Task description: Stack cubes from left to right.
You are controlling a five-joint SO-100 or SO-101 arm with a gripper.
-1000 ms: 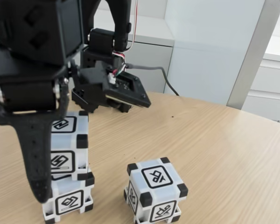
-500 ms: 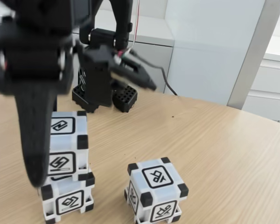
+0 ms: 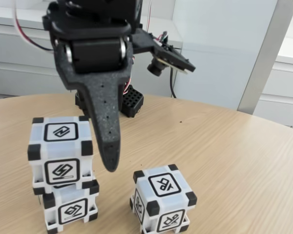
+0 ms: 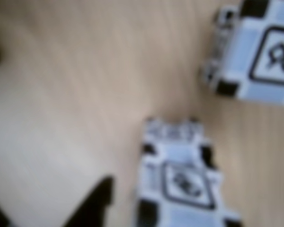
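Note:
My gripper will set the third cube on top, and the stack (image 3: 63,170) should stay standing then, because the upper cube sits crooked but mostly over the lower cube (image 3: 66,186).
Two white cubes with black corners stand stacked at the left of the fixed view, the upper cube (image 3: 61,151) slightly askew on the lower cube (image 3: 71,209). A third cube (image 3: 162,200) sits alone on the table to their right. My gripper (image 3: 110,163) hangs just right of the stack's upper cube, its long black finger (image 3: 105,131) pointing down, apart from every cube. It is open and holds nothing. The blurred wrist view shows the stack (image 4: 182,184) from above, the single cube (image 4: 260,52) at the upper right and a dark fingertip (image 4: 97,203) at the bottom.
The round wooden table (image 3: 234,156) has bare room to the right and behind the cubes. The arm's black base (image 3: 129,102) stands at the table's back, with a cable trailing behind. White cabinets and a wall lie beyond the table edge.
My gripper has let go of the upper cube, risen, and swung right, from around the stack's left side to its right. The stacked cubes stayed put.

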